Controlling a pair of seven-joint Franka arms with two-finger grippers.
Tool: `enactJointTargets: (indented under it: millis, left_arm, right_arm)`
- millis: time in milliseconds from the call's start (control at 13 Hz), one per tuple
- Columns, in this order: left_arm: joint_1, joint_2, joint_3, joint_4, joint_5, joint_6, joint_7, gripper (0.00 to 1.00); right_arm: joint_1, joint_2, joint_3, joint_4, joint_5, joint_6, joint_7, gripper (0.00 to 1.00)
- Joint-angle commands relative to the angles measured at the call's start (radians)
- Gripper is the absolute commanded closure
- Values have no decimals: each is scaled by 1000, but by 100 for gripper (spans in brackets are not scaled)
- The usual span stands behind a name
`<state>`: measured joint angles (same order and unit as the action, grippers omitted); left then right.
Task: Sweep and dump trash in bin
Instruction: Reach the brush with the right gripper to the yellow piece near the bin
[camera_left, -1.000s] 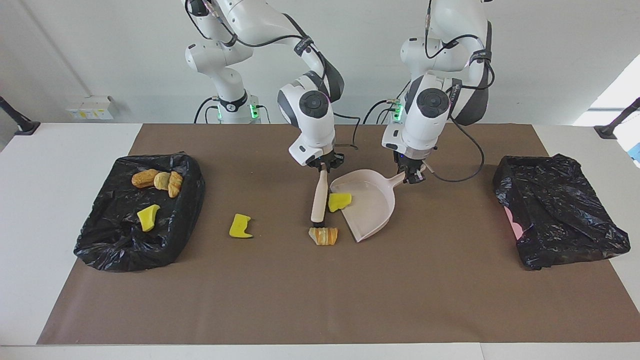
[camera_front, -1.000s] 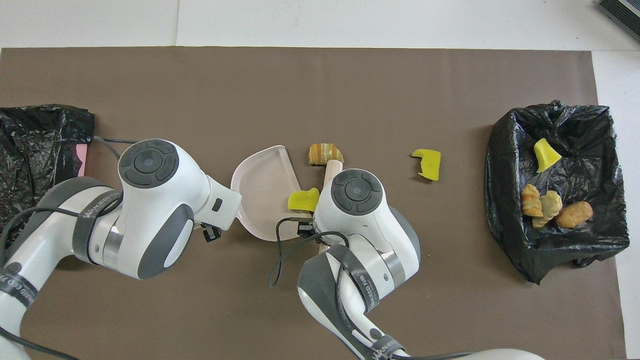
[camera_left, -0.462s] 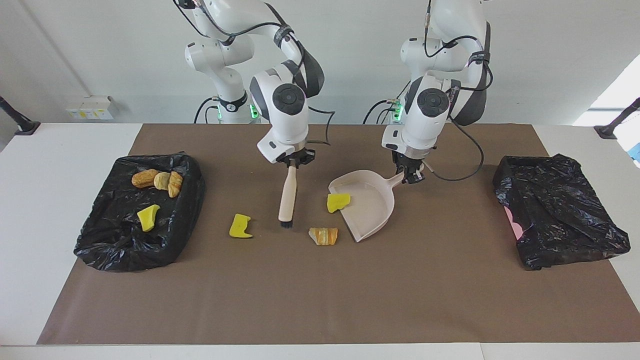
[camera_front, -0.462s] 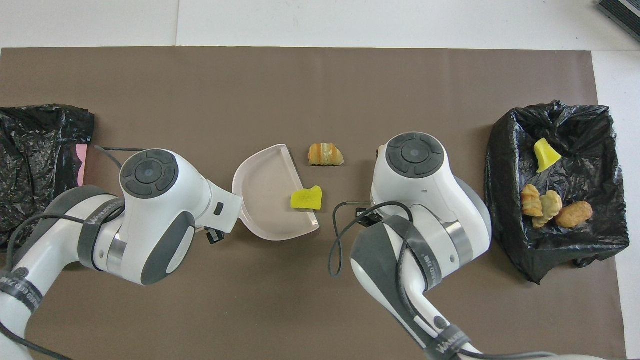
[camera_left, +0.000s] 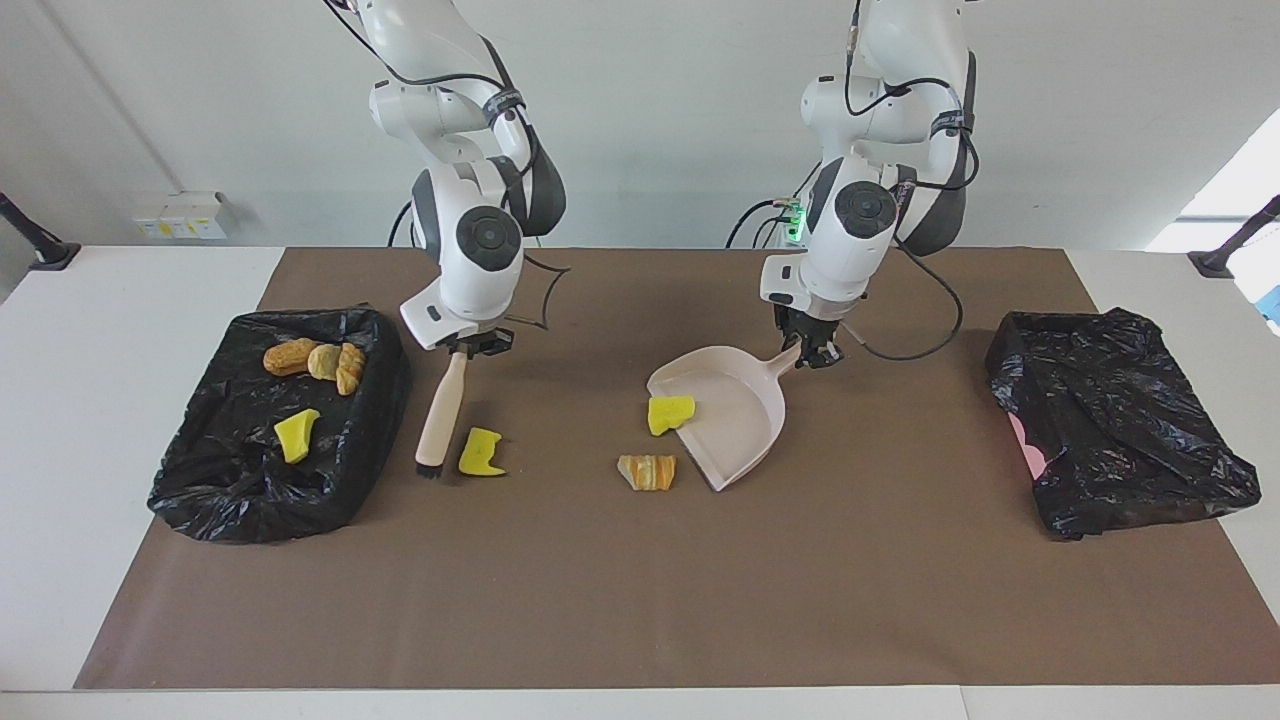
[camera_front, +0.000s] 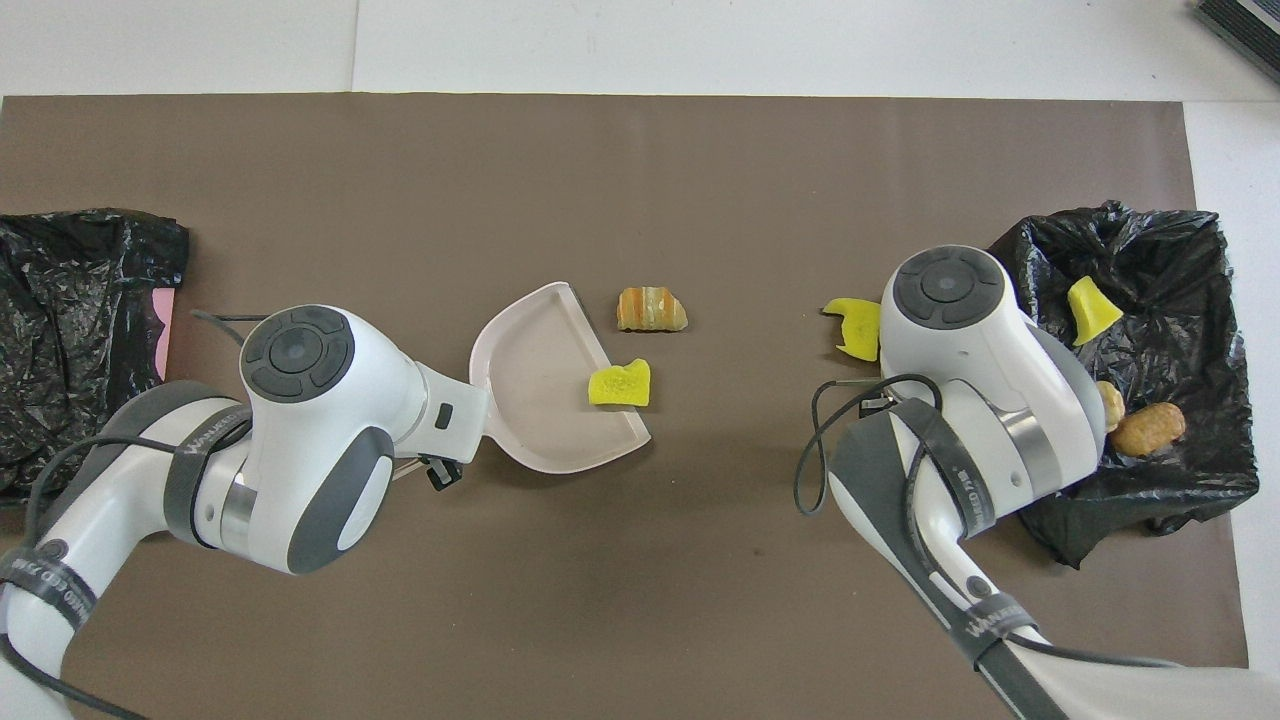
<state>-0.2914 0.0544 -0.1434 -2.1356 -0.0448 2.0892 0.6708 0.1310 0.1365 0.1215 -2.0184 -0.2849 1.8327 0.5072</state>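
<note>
The brush's bristles (camera_left: 428, 469) are already on the bin side of the far yellow chunk, so next my right gripper sweeps left and pushes the chunk into the pink dustpan (camera_front: 542, 378).
My right gripper (camera_left: 474, 345) is shut on the top of a beige brush (camera_left: 441, 408). Its black bristles hang down at the mat between the bin (camera_left: 250, 500) and a yellow chunk (camera_left: 481, 452). The overhead view shows this chunk (camera_front: 855, 327) but my right arm hides the brush. My left gripper (camera_left: 812, 350) is shut on the handle of the pink dustpan (camera_left: 740, 415), which rests on the mat. A second yellow chunk (camera_left: 670, 413) lies on the pan's lip (camera_front: 620, 384). A striped bread piece (camera_left: 647, 471) lies on the mat just off the lip.
The bin, lined with a black bag (camera_front: 1180, 235), stands at the right arm's end and holds bread pieces (camera_left: 315, 360) and a yellow chunk (camera_left: 296, 436). Another black bag (camera_left: 1120, 420) over something pink lies at the left arm's end. A brown mat (camera_left: 640, 600) covers the table.
My right gripper has carried the brush from the bread piece by the dustpan toward the right arm's end, to beside the yellow chunk near the bin. The dustpan has turned slightly.
</note>
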Motion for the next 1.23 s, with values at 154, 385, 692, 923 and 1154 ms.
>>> enactJointTargets:
  millis: [154,385,692,923,1154]
  left_arm:
    - [-9,-28,7,-33,-12,34,-19,100]
    - [-6,-36,7,-52,-23,37,-27,100]
    - [-6,-38,7,-55,-29,37,-27,100]
    - [-5,-39,7,-58,-29,35,-27,100]
    - [-5,-41,7,-63,-29,35,-22,100]
  right_arm:
    - [-57,-81,18,-169,-20,168,-97,100]
    - [-5,-40,20,-123,-13,168,-162,100]
    - [34,93,21,24,15,162,-349,100]
    - [64,165,29,174,41,88,-354,100]
    - [104,231,38,285,112,56,-354,100]
